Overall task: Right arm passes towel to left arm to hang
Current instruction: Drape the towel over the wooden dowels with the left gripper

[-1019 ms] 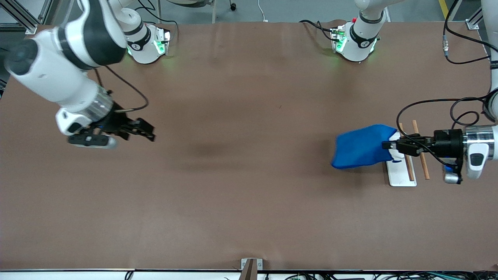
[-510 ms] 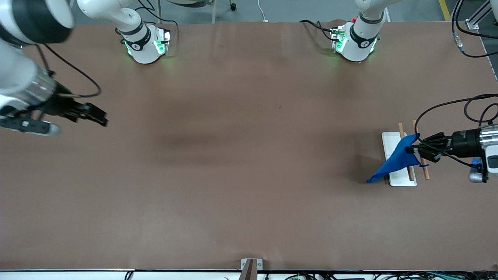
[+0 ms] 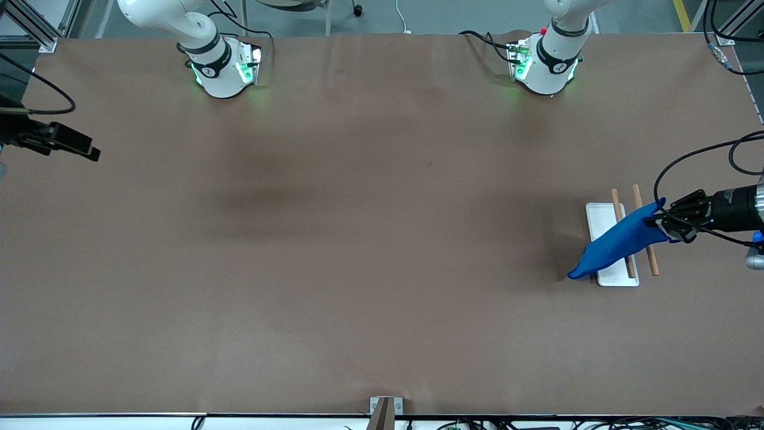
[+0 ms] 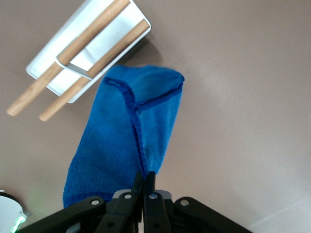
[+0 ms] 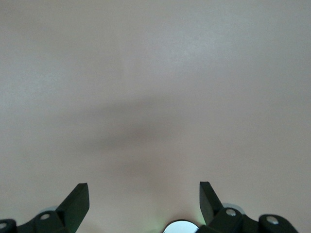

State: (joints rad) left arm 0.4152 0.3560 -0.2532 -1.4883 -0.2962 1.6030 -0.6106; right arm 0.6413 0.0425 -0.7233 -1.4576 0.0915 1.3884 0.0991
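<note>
I should move my left gripper to the left and lay the towel across both wooden rods (image 3: 652, 261) before I open the gripper, because the blue towel's loose end (image 3: 582, 269) hangs at a slant past the white base.
The blue towel (image 3: 615, 243) hangs from my left gripper (image 3: 654, 221), which is shut on one edge of it. The cloth slopes down across the rack's two wooden rods (image 3: 652, 260) and white base (image 3: 619, 278); whether it rests on a rod I cannot tell. In the left wrist view the towel (image 4: 129, 126) trails from the closed gripper (image 4: 145, 177) toward the rack (image 4: 73, 53). My right gripper (image 3: 91, 153) is open and holds nothing, over the table's edge at the right arm's end. Its wrist view shows the gripper (image 5: 144, 194) with spread fingers (image 5: 77, 199) above bare table.
Both arm bases (image 3: 224, 68) (image 3: 544, 65) stand along the table edge farthest from the front camera. A cable (image 3: 692, 161) loops above the left gripper. A small metal bracket (image 3: 385, 409) sits at the table edge nearest the front camera.
The left gripper has drawn the towel back toward the left arm's end of the table, over the rack. The right arm has swung away to the table edge at its own end, still open.
</note>
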